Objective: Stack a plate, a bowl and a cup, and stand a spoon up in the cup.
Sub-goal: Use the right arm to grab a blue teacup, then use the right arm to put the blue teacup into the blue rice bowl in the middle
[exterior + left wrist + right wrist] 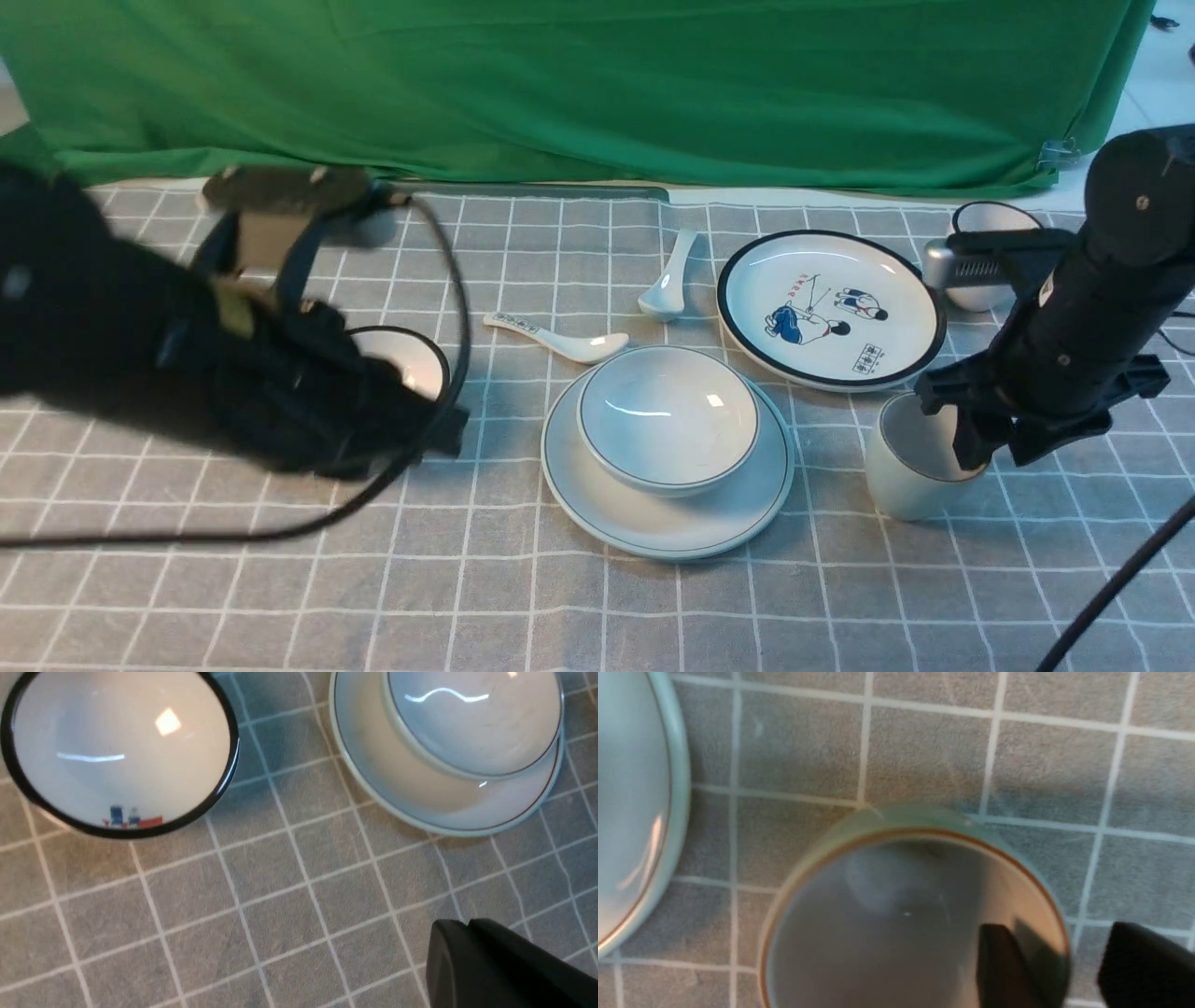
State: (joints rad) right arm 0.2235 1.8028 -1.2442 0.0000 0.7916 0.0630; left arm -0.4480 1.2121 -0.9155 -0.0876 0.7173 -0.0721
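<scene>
The cup's opening (pixel 928 437) is far wider than the plain spoon's slim handle (pixel 680 254). I expect the handle to lean against the cup's rim as I lower the spoon in.
The bowl (pixel 667 411) sits inside the plate (pixel 653 527) at the table's middle; both also show in the left wrist view, the bowl (pixel 476 723) on the plate (pixel 373 779). The cup (pixel 910 467) stands upright to the plate's right. My right gripper (pixel 997 448) is open and straddles the cup's rim (pixel 887 914), one finger inside, one outside, in the right wrist view (pixel 1069 970). The plate's edge (pixel 668 812) shows beside it. My left gripper (pixel 448 434) is shut and empty over the cloth (pixel 467 926), left of the plate. The plain spoon (pixel 667 280) lies behind the bowl.
A black-rimmed bowl (pixel 411 359) (pixel 121 751) stands next to my left gripper. A spoon with printed marks (pixel 555 338) lies behind the plate's left side. The cartoon plate (pixel 829 308) and a black-rimmed cup (pixel 990 224) are at the back right. A black cable (pixel 448 280) loops at the left.
</scene>
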